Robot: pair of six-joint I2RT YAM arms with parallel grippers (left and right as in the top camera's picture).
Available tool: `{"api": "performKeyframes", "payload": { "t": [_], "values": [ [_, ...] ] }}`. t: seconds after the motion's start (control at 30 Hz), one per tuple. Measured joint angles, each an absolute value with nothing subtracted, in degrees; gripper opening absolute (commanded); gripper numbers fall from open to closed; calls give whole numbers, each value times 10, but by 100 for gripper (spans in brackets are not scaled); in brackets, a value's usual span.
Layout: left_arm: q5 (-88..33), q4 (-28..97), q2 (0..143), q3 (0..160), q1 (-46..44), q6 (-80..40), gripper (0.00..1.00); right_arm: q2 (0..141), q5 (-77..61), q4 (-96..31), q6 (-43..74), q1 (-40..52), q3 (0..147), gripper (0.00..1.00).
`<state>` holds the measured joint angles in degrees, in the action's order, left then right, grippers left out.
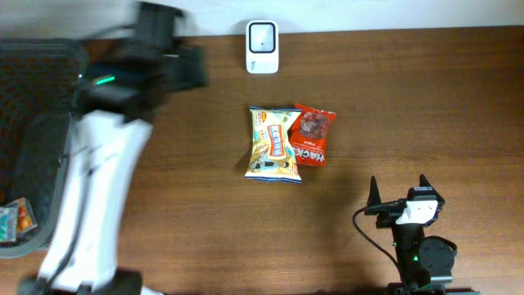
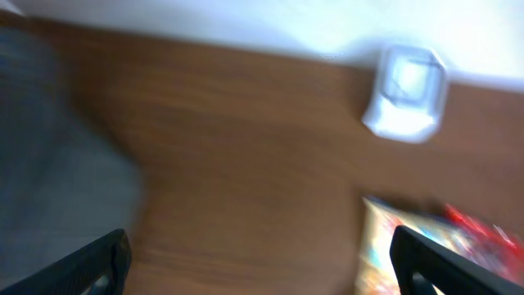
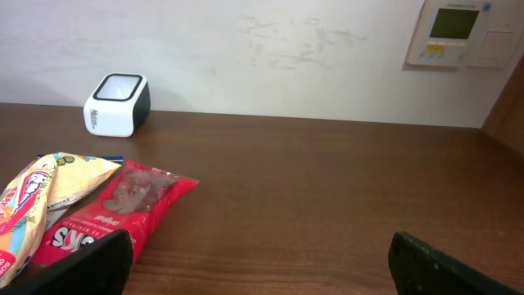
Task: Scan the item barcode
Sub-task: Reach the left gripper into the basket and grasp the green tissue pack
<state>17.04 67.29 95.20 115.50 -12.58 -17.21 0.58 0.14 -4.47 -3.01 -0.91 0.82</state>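
Observation:
My left gripper is open, and small packets lie uncovered in the basket's near corner (image 1: 18, 218). It should keep moving into the basket until its fingers are on both sides of the green packet (image 1: 7, 223).
Two snack bags lie side by side mid-table, touching: a yellow bag (image 1: 274, 143) and a red bag (image 1: 311, 133). A white barcode scanner (image 1: 262, 47) stands at the table's far edge. My left gripper (image 2: 262, 274) is open and empty, hovering over bare wood left of the bags; its view is motion-blurred, with the scanner (image 2: 407, 93) ahead to the right and the yellow bag (image 2: 381, 246) by the right finger. My right gripper (image 3: 258, 270) is open and empty near the front edge, with the red bag (image 3: 123, 205) just ahead of its left finger.
A dark mesh basket (image 1: 33, 123) sits at the left table edge, with small packets (image 1: 16, 220) in its near corner. My left arm (image 1: 98, 180) stretches over the table's left side. A wall panel (image 3: 458, 33) hangs behind the table.

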Motion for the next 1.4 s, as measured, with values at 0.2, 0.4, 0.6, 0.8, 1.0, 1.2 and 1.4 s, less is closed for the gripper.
{"api": "performKeyframes", "payload": {
  "t": [0.2, 0.4, 0.6, 0.8, 1.0, 1.2, 1.4],
  "values": [
    [240, 735, 873, 1162, 72, -140, 99, 6, 2, -45, -30, -9, 8, 98],
    [255, 767, 884, 1133, 229, -132, 95, 6, 1, -45, -30, -9, 8, 98],
    [250, 698, 914, 1006, 304, -129, 85, 6, 1, -45, -30, -9, 8, 98],
    [280, 551, 936, 847, 321, -128, 87, 6, 1, -45, -30, -9, 8, 99],
    [334, 496, 996, 757, 370, -126, 88, 6, 1, -45, -30, -9, 8, 98],
    [348, 465, 1019, 748, 399, -113, 84, 6, 1, -45, -30, -9, 8, 99],
    [350, 452, 1038, 748, 415, -85, 67, 6, 1, -45, -30, -9, 8, 99]
  ]
}}
